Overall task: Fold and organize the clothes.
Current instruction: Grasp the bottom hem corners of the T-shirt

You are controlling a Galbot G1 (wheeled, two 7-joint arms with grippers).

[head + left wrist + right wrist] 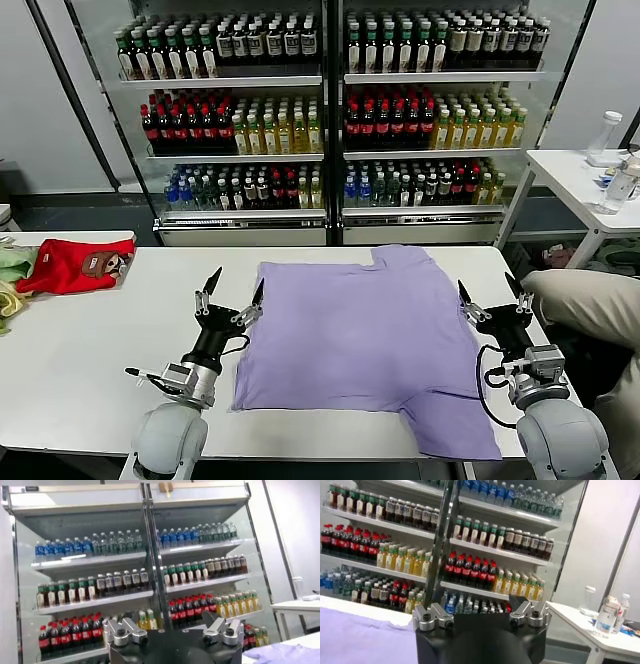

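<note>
The lavender T-shirt's sleeve (450,425) is flat and free at the front edge, so my open right gripper should keep going toward the sleeve's outer side (485,415) and close there.
A lavender T-shirt (350,335) lies flat on the white table (90,345), partly folded, with one sleeve reaching the front edge at the right. No print shows on its upper side. My left gripper (233,287) is open and empty, raised just beside the shirt's left edge. My right gripper (490,290) is open and empty, raised just beside the shirt's right edge. A corner of the shirt shows in the left wrist view (285,652) and a stretch of it in the right wrist view (365,637).
A red garment (72,264) and greenish cloth (12,265) lie at the table's far left. A person's leg in beige trousers (585,305) is at the right edge. Drink coolers (330,120) stand behind. A side table (580,180) holds bottles.
</note>
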